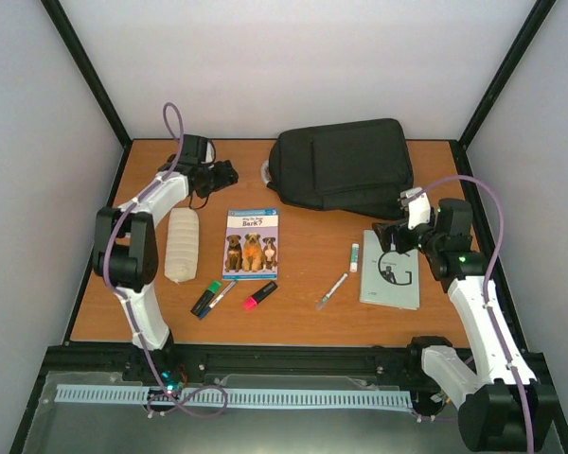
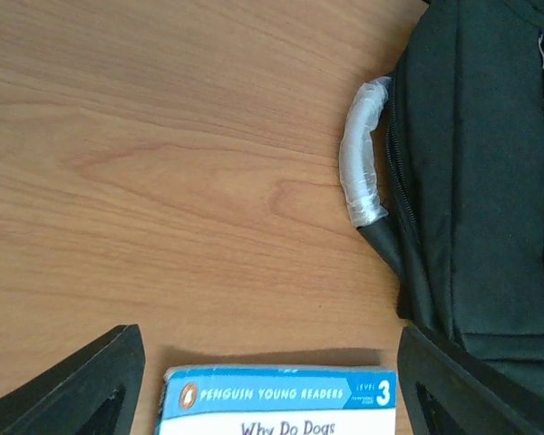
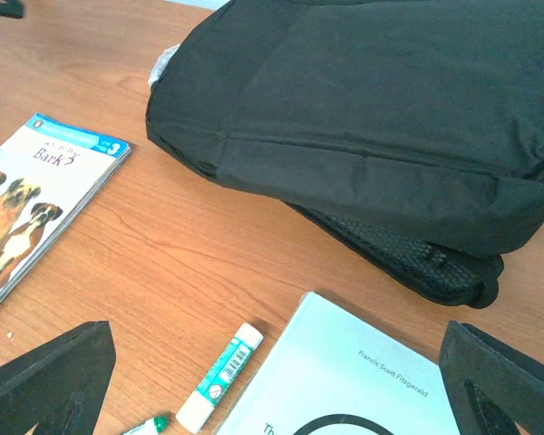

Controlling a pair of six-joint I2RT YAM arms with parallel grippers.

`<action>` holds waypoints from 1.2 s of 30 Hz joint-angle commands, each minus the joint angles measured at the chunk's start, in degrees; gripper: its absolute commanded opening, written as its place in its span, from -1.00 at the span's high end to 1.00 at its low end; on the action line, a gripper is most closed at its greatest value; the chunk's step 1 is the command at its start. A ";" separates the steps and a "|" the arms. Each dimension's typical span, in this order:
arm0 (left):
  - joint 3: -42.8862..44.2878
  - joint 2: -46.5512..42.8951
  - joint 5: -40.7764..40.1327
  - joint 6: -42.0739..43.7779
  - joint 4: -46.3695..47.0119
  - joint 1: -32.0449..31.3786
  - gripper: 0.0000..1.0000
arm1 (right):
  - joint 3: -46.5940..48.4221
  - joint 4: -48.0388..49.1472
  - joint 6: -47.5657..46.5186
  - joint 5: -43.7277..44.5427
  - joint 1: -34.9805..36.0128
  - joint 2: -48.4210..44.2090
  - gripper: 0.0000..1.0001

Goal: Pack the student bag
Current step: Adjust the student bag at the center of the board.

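Note:
The student bag (image 1: 343,168) is lying crosswise at the back, so next my right gripper grabs the cloth (image 1: 281,174) next to the bag's handle and pulls that end of the bag forward before packing.
The student bag (image 1: 344,173), a large black backpack, lies flat at the back of the table, its grey loop handle (image 2: 360,152) at its left end. It also shows in the left wrist view (image 2: 485,172) and the right wrist view (image 3: 372,109). My left gripper (image 1: 223,176) is open and empty, left of the handle, above the top edge of a dog reader book (image 1: 252,243). My right gripper (image 1: 390,236) is open and empty, hovering over a pale book (image 1: 391,271) just in front of the bag's right corner.
A white glue stick (image 1: 354,256), a pen (image 1: 331,290), a red highlighter (image 1: 259,295), green and blue markers (image 1: 208,297) and a white ribbed bundle (image 1: 182,245) lie on the wooden table (image 1: 303,317). Black frame posts stand at the back corners.

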 commanded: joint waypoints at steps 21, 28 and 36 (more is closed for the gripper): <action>30.50 28.73 18.99 -6.12 1.75 -2.71 -0.77 | 1.09 1.11 -3.67 2.61 -1.18 6.32 -0.67; 29.78 28.88 16.22 -10.27 1.56 -8.46 -0.71 | 6.44 -0.49 -1.15 7.15 -1.22 12.47 -0.60; 20.24 25.45 13.80 -15.52 6.80 -12.16 -0.60 | 2.24 1.17 -1.21 11.24 -1.54 10.00 -0.64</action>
